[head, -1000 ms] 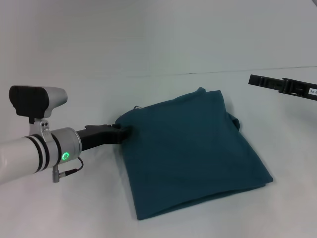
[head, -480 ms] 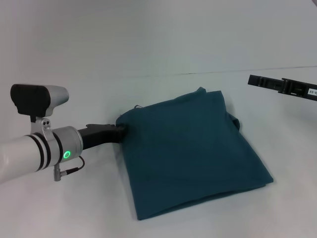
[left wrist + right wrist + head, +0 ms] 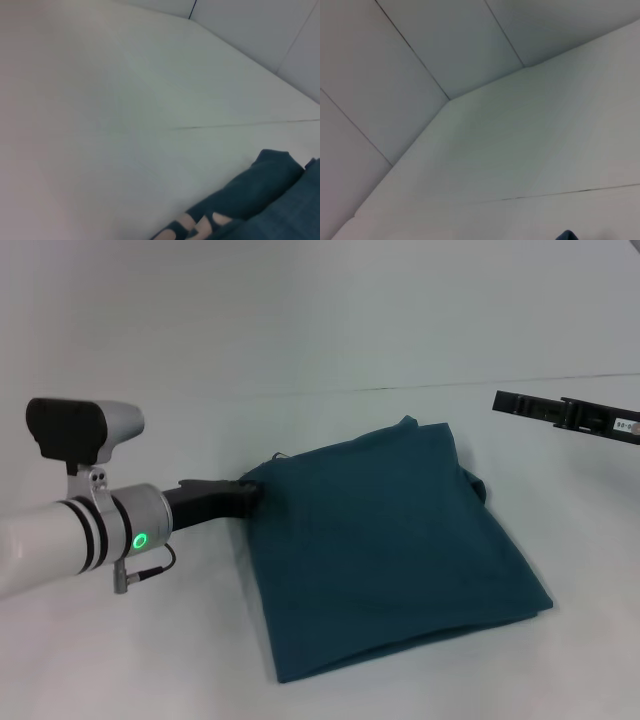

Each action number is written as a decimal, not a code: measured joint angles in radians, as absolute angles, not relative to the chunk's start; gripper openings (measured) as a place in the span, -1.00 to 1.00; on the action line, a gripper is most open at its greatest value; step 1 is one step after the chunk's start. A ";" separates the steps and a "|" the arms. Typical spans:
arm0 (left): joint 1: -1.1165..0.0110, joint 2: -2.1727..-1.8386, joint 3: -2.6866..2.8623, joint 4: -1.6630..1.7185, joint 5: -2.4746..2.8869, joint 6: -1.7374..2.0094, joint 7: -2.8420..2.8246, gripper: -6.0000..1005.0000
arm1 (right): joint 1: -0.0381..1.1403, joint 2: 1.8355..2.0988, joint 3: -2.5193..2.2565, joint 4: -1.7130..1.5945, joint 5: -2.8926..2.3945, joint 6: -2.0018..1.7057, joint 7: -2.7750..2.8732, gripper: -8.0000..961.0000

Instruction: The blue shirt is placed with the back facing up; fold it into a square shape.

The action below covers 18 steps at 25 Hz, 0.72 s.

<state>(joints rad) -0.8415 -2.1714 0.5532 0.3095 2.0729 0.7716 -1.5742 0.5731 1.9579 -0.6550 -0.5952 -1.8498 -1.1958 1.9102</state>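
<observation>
The blue shirt's near edge is slanted. My left gripper should open, grip the cloth further in from the shirt's far corner, and pull the shirt straight.
The blue shirt lies folded into a rough rectangle on the white table, plain side up. My left gripper is at the shirt's far left corner, its dark tip touching the cloth edge. In the left wrist view a fold of the shirt shows with bits of white lettering beside it. My right gripper hangs as a black bar at the right, apart from the shirt and beyond its far right corner. A small tip of the shirt shows in the right wrist view.
The white table spreads bare-surfaced to the left of and in front of the shirt. A thin dark seam runs across it behind the shirt. Pale wall panels stand beyond.
My left arm has shifted slightly up and toward the shirt's corner. The right gripper has edged a little to the left. The shirt's outline looks the same.
</observation>
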 joint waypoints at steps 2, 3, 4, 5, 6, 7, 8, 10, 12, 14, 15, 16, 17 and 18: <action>-0.849 -2.170 0.552 0.312 2.073 0.772 -1.576 -0.81 | 0.574 1.961 -0.655 -0.595 -1.850 -1.196 1.910 0.75; -0.853 -2.169 0.552 0.313 2.072 0.772 -1.577 -0.81 | 0.575 1.964 -0.655 -0.595 -1.851 -1.196 1.910 0.75; -0.857 -2.168 0.552 0.314 2.072 0.772 -1.577 -0.81 | 0.575 1.965 -0.655 -0.595 -1.852 -1.196 1.910 0.75; -0.860 -2.168 0.552 0.314 2.072 0.772 -1.578 -0.81 | 0.575 1.967 -0.656 -0.595 -1.852 -1.196 1.911 0.75; -0.863 -2.167 0.553 0.314 2.074 0.772 -1.581 -0.81 | 0.575 1.968 -0.656 -0.595 -1.853 -1.196 1.911 0.75; -0.865 -2.167 0.559 0.315 2.079 0.772 -1.587 -0.81 | 0.575 1.969 -0.656 -0.595 -1.853 -1.197 1.911 0.75; -0.865 -2.166 0.562 0.315 2.081 0.772 -1.590 -0.81 | 0.575 1.969 -0.657 -0.593 -1.853 -1.197 1.911 0.75; -0.861 -2.166 0.573 0.317 2.082 0.774 -1.599 -0.81 | 0.575 1.969 -0.657 -0.591 -1.853 -1.196 1.911 0.75; -0.856 -2.166 0.576 0.322 2.079 0.774 -1.609 -0.81 | 0.573 1.969 -0.657 -0.590 -1.853 -1.197 1.911 0.75; -0.848 -2.166 0.576 0.330 2.079 0.774 -1.626 -0.80 | 0.571 1.969 -0.657 -0.589 -1.853 -1.196 1.911 0.75; -0.843 -2.166 0.576 0.336 2.079 0.776 -1.637 -0.77 | 0.571 1.969 -0.657 -0.589 -1.853 -1.197 1.911 0.75; -0.839 -2.165 0.575 0.341 2.079 0.777 -1.646 -0.75 | 0.571 1.969 -0.657 -0.589 -1.853 -1.197 1.911 0.75; -0.835 -2.165 0.575 0.347 2.078 0.778 -1.659 -0.73 | 0.571 1.969 -0.657 -0.589 -1.853 -1.197 1.911 0.75; -0.833 -2.165 0.575 0.351 2.078 0.779 -1.671 -0.70 | 0.571 1.969 -0.657 -0.589 -1.853 -1.197 1.911 0.75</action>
